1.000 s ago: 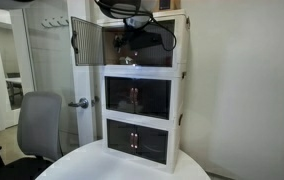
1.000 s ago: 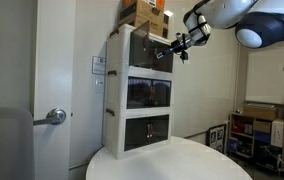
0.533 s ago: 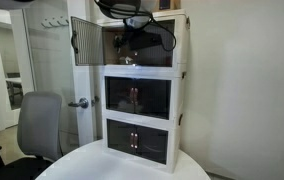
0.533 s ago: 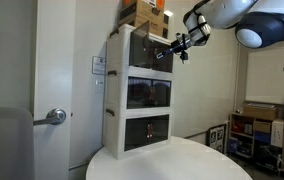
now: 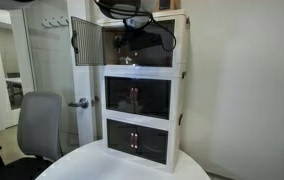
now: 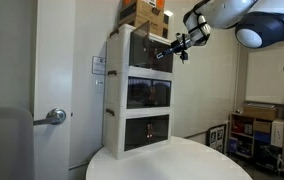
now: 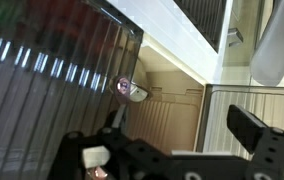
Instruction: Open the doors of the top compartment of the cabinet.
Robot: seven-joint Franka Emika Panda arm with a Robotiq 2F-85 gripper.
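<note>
The shut door's handle (image 7: 131,89) is lined up with one of the robot's fingers, so the gripper should move over until the handle is between both fingers before the robot pulls the door.
The cream cabinet (image 5: 140,95) (image 6: 132,95) stands on a white table. In its top compartment (image 5: 142,55) one of the doors (image 5: 85,40) stands swung out to the side, and the brownish interior shows. In an exterior view a dark door panel (image 6: 160,52) sticks out from the front towards my gripper (image 6: 180,45). In the wrist view the tinted door (image 7: 42,90) fills the left, with its small handle (image 7: 132,90) at its edge. My gripper (image 7: 182,135) is open, one finger (image 7: 112,125) by the door's edge. The second door is shut.
Cardboard boxes (image 6: 142,12) sit on top of the cabinet. The two lower tiers (image 5: 139,98) have shut doors. An office chair (image 5: 37,125) and a room door with a lever handle (image 6: 54,116) are beside the round white table (image 6: 172,162).
</note>
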